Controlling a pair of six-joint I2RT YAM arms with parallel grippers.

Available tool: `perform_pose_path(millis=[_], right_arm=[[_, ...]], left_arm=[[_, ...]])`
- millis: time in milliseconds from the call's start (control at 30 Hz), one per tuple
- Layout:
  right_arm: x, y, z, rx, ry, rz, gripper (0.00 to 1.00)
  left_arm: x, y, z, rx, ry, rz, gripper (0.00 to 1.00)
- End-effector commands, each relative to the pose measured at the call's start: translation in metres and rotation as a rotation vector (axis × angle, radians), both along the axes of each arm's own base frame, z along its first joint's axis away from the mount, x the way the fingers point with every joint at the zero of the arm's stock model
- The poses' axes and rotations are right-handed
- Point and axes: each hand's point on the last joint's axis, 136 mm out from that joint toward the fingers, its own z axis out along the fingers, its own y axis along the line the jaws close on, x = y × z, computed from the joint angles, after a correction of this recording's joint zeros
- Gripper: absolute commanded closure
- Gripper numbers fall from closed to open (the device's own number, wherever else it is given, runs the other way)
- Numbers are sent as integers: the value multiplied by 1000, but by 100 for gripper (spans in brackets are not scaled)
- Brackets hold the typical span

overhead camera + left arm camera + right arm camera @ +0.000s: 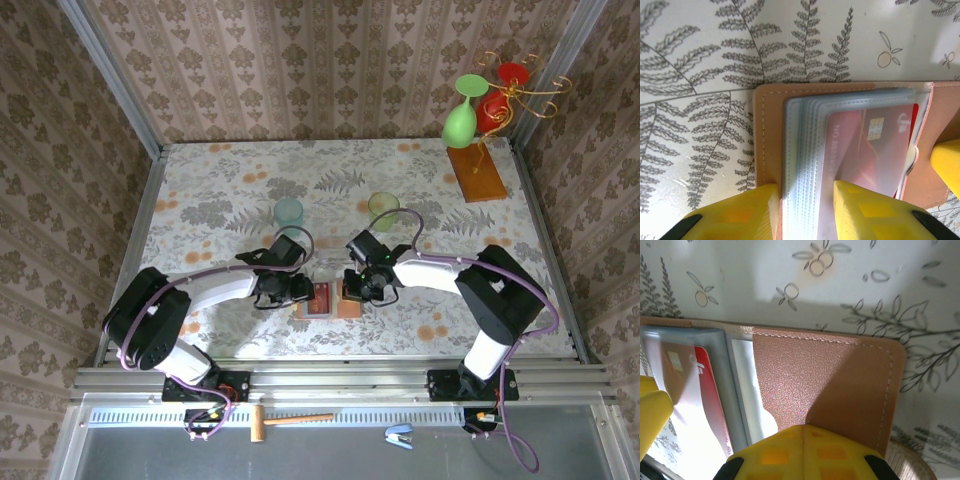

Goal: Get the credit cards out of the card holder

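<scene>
The red credit card's edge pokes out of its sleeve while the robot's right gripper pushes on the card holder's leather flap, so next the right gripper opens and then pinches that edge of the card.
The tan card holder lies open on the table between both grippers. In the left wrist view its leather edge frames a stack of clear sleeves, and a red credit card with a chip sits inside the top sleeve. My left gripper has one yellow finger on each side of that stack, closed against it. My right gripper is shut, its tips pressed on the holder's right leather flap. The red card shows at the left in the right wrist view.
A teal cup and a green cup stand just behind the grippers. At the back right is a glass stand on a wooden base. A hammer and a stapler lie on the front ledge.
</scene>
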Motion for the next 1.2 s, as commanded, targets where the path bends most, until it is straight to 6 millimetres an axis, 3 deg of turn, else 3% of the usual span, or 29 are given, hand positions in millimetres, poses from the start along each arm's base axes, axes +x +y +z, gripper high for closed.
perform_pose_path(millis=[0, 167, 333, 500, 733, 867, 1033, 1167], right_arm=[[0, -32, -22, -142, 25, -27, 98], [-4, -21, -18, -86, 47, 3, 98], [-11, -19, -20, -76, 76, 29, 100], [-7, -23, -13, -98, 51, 30, 100], [6, -10, 20, -39, -11, 23, 94], [7, -9, 29, -32, -18, 23, 93], [9, -4, 38, -1, -29, 17, 93], [12, 4, 44, 38, -35, 7, 93]], left_arm=[[-10, 17, -21, 51, 48, 31, 66], [-20, 24, -32, 27, 50, 47, 66], [-18, 27, -27, 33, 30, 14, 66], [-10, 25, -11, 21, 1, 1, 65], [2, 26, 15, 16, -76, -14, 63], [11, 27, 34, 41, -126, -37, 63], [19, 16, 54, -45, -189, -23, 63], [21, 4, 58, -125, -191, -9, 63]])
